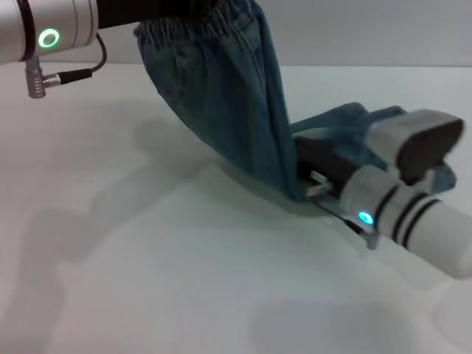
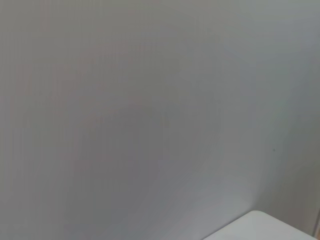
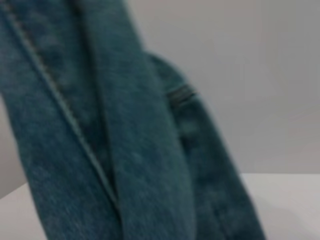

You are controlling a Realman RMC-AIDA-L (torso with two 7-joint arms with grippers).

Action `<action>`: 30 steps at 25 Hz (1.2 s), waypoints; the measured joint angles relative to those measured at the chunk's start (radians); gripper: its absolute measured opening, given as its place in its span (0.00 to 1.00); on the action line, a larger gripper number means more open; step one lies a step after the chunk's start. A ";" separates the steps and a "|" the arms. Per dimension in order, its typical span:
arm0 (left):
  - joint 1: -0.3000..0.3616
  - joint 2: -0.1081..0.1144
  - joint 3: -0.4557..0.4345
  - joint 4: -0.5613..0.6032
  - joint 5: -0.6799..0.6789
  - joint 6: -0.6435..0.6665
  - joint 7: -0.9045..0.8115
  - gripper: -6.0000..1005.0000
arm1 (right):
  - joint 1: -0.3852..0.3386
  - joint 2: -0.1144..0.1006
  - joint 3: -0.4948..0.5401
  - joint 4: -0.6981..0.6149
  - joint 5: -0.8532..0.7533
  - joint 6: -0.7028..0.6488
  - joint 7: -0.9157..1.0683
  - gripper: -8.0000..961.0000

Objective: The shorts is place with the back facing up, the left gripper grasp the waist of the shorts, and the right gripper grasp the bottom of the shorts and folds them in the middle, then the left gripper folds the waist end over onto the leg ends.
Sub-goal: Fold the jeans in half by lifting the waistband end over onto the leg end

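My right gripper is tucked in at the middle fold, with its arm over the legs (image 1: 345,121) where the waist must land, so next I pull it away before my left gripper folds the waist over.
The blue denim shorts (image 1: 221,103) hang in the air by their gathered elastic waist (image 1: 195,26) and slope down to the table at the right. At the top edge of the head view, my left gripper (image 1: 158,16) shows only as a dark part at the waist, holding it up. Low on the right, my right gripper (image 1: 304,183) is tucked in behind the hanging denim at its middle fold, close to the table. The right wrist view is filled with folded denim (image 3: 100,135) and its seam. Neither the shorts nor any fingers appear in the left wrist view.
The white table (image 1: 147,265) spreads below and to the left of the shorts. More denim (image 1: 346,122) is bunched behind the right wrist. The left wrist view holds a plain grey surface and a white table corner (image 2: 265,227).
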 joint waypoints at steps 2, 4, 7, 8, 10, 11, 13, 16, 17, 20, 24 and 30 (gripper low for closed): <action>0.000 0.000 0.001 0.001 0.000 0.000 0.000 0.02 | 0.052 0.002 -0.028 -0.029 0.001 0.000 0.037 0.01; 0.000 0.000 0.002 0.002 -0.001 0.000 0.000 0.02 | 0.099 0.003 -0.050 -0.052 0.001 -0.001 0.077 0.01; 0.000 0.000 0.004 0.005 -0.002 0.000 0.001 0.02 | 0.136 0.004 -0.069 -0.064 0.001 -0.018 0.095 0.01; 0.001 -0.001 0.005 0.008 -0.002 0.000 0.003 0.02 | 0.140 0.004 -0.070 -0.064 0.001 -0.023 0.095 0.01; 0.001 -0.001 0.006 0.014 -0.003 0.001 0.007 0.02 | 0.142 0.004 -0.069 -0.066 0.001 -0.028 0.090 0.01; 0.002 -0.002 0.006 0.020 -0.006 0.001 0.010 0.02 | 0.140 0.004 -0.067 -0.069 0.001 -0.026 0.087 0.01; 0.002 -0.002 0.005 0.032 -0.008 0.002 0.013 0.02 | 0.137 0.004 -0.065 -0.074 0.000 -0.014 0.086 0.01; -0.005 -0.002 0.010 0.048 -0.010 0.012 0.015 0.03 | 0.153 0.006 -0.082 -0.074 -0.004 -0.007 0.085 0.01; -0.007 -0.002 0.012 0.051 -0.011 0.016 0.016 0.03 | 0.161 0.007 -0.092 -0.073 -0.004 -0.008 0.085 0.01; -0.012 -0.002 0.019 0.054 -0.013 0.020 0.016 0.03 | 0.178 0.009 -0.116 -0.064 -0.001 -0.010 0.087 0.01; -0.006 -0.001 0.017 0.055 -0.022 0.020 0.023 0.03 | 0.151 0.003 -0.122 -0.030 -0.008 -0.009 0.081 0.01; 0.014 0.001 0.004 0.043 -0.028 0.020 0.024 0.03 | -0.001 -0.015 -0.015 0.029 -0.020 0.014 0.031 0.01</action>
